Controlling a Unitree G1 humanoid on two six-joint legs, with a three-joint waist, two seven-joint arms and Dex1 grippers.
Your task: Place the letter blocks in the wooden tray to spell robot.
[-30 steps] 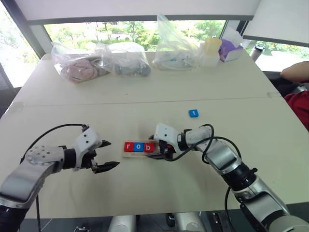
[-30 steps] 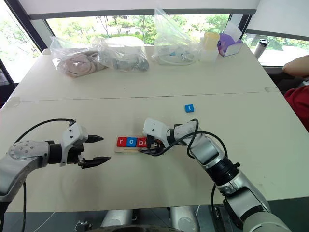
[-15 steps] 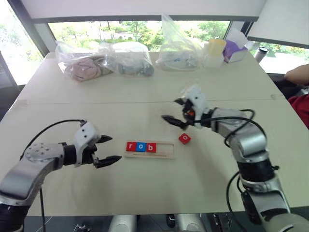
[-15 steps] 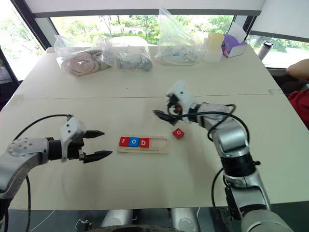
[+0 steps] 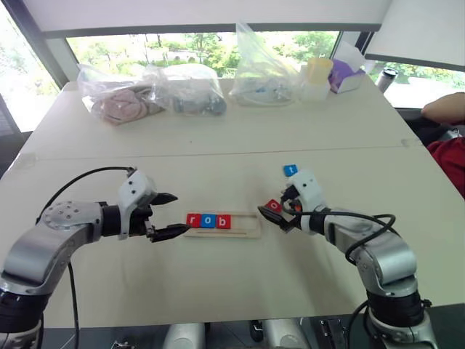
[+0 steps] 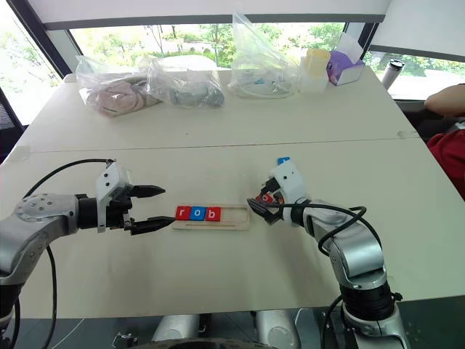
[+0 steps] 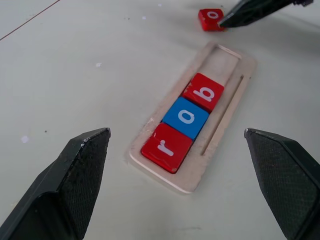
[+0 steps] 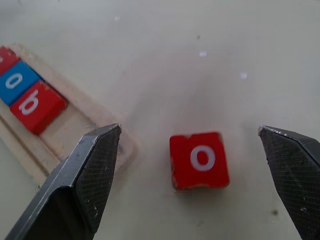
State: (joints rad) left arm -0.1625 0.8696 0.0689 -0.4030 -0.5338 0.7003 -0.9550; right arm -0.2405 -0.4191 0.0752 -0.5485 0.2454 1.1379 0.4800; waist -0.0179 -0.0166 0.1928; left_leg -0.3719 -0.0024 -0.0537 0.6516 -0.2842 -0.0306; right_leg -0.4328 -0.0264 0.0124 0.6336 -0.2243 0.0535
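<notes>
The red o block is lying askew by the wooden tray's empty end (image 5: 251, 224), so the robot's right gripper should first pull the block (image 8: 200, 161) clear and straight and then grip it squarely.
The wooden tray (image 5: 245, 225) lies at mid-table with three letter blocks in its left part: red r (image 5: 193, 220), blue o (image 5: 208, 220) and red b (image 5: 224, 221). Its right part is bare. A loose red o block (image 5: 273, 206) lies flat on the table just right of the tray, and my right gripper (image 8: 189, 129) stands open with one finger on each side of it, touching neither side. Farther back lies the blue t block (image 5: 290, 170). My left gripper (image 5: 178, 214) is open at the tray's left end, pointing along the row (image 7: 186, 117).
Several clear plastic bags (image 5: 190, 91) lie along the table's far edge, with a yellow-lidded container (image 5: 317, 76) and a purple box (image 5: 347, 73) to their right. A person's arm (image 5: 445, 107) rests at the right edge.
My right gripper left the tray's right end, swung back over the table, then came down astride the red o block, which now lies right of the tray. The left gripper edged nearer the tray.
</notes>
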